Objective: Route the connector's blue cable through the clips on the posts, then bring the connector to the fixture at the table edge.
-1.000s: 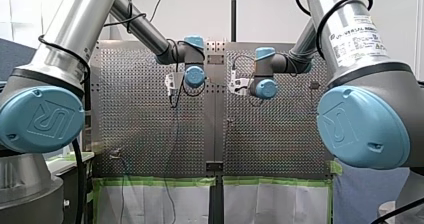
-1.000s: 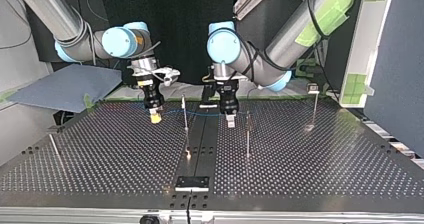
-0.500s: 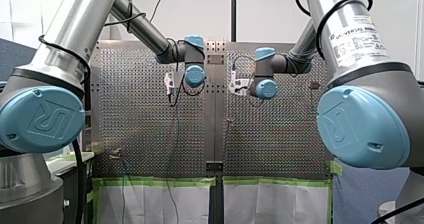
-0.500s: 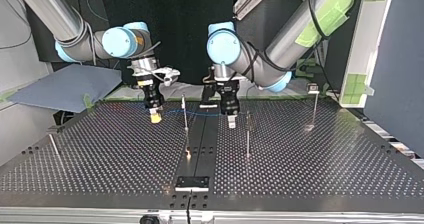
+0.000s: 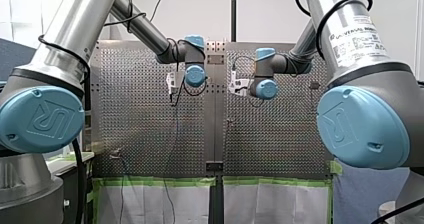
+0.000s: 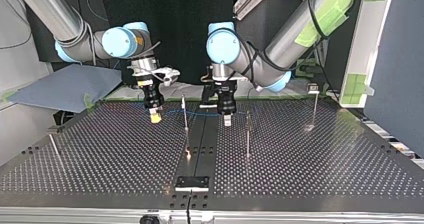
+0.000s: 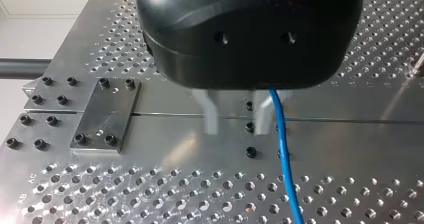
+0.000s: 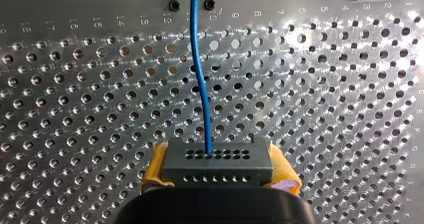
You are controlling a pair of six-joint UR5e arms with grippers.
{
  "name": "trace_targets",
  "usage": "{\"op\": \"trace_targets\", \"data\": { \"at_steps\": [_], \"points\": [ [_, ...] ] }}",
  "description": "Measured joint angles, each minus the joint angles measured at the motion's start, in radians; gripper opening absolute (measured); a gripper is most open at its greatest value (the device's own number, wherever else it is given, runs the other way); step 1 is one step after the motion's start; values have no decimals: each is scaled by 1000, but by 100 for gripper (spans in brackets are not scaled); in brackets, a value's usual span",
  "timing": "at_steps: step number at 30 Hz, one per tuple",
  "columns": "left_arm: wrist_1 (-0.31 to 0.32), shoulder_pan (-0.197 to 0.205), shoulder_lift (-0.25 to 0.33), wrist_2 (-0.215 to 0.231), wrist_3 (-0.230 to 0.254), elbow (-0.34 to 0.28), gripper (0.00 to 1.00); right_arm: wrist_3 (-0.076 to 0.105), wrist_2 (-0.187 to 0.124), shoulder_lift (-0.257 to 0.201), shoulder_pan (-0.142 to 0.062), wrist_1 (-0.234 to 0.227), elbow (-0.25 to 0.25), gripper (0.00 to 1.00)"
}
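Note:
My gripper is going to carry the blue cable (image 8: 200,79), which curves gently from the connector's hole (image 8: 208,153). The cable will lean over smoothly and its end will stay seated as I carry it.
My right gripper (image 8: 218,170) is shut on the dark grey connector (image 8: 218,160), with a yellow pad on each side of it. The blue cable (image 8: 200,79) leaves the connector and runs across the table (image 6: 200,114), past a thin post (image 6: 184,111), to my left gripper (image 6: 227,120). In the left wrist view my left gripper (image 7: 235,126) is open, its pale fingers (image 7: 211,116) apart. The cable (image 7: 284,154) passes beside one finger, outside the gap. The black fixture (image 6: 192,183) sits at the table edge in the top view's foreground.
More thin posts stand on the perforated table (image 6: 310,174): one (image 6: 247,134) beside my left gripper, one (image 6: 314,109) at the top view's right, one (image 6: 54,146) at its left. A bolted metal plate (image 7: 105,116) lies beside my left gripper. A blue-grey sheet (image 6: 65,86) lies off the table.
My left gripper has shifted slightly toward the top view's left, closer to the middle seam. My right gripper and the connector have not moved.

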Motion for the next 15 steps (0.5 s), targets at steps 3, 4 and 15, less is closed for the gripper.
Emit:
{"op": "trace_targets", "data": {
  "at_steps": [3, 4, 15],
  "points": [
    [-2, 2, 0, 4, 1, 0, 0, 0, -1, 0, -1, -1, 0, 0],
    [-3, 3, 0, 7, 1, 0, 0, 0, -1, 0, -2, -1, 0, 0],
    [-9, 0, 0, 24, 1, -5, 0, 0, -3, 0, -5, 2, 0, 0]
  ]
}}
